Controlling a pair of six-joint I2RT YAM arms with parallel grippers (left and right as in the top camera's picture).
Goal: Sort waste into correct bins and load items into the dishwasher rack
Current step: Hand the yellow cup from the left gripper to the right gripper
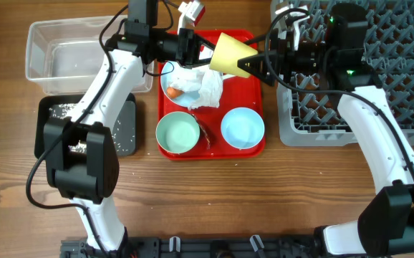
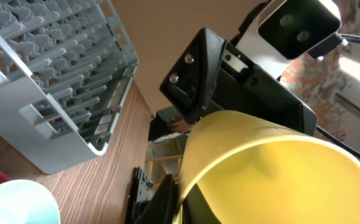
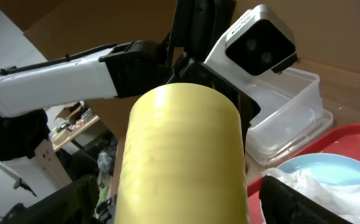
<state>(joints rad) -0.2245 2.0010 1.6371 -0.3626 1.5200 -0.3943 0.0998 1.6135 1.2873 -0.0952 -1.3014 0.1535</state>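
Note:
My right gripper should take the cup's base and load the cup, because my left gripper is holding the yellow cup by its rim, away from the dishwasher rack.
The small yellow cup hangs on its side above the red tray, between both arms. My left gripper is shut on its rim; in the left wrist view one finger lies outside the rim and one inside, with the cup filling the lower right of the frame. My right gripper is open, its fingers flanking the cup's base with gaps on both sides. The cup points away from that camera. The dishwasher rack stands at the right.
On the red tray are a pale blue plate with a crumpled napkin and an orange carrot piece, a mint-green bowl and a pale blue bowl. A clear tub and a black tray with rice grains sit at the left.

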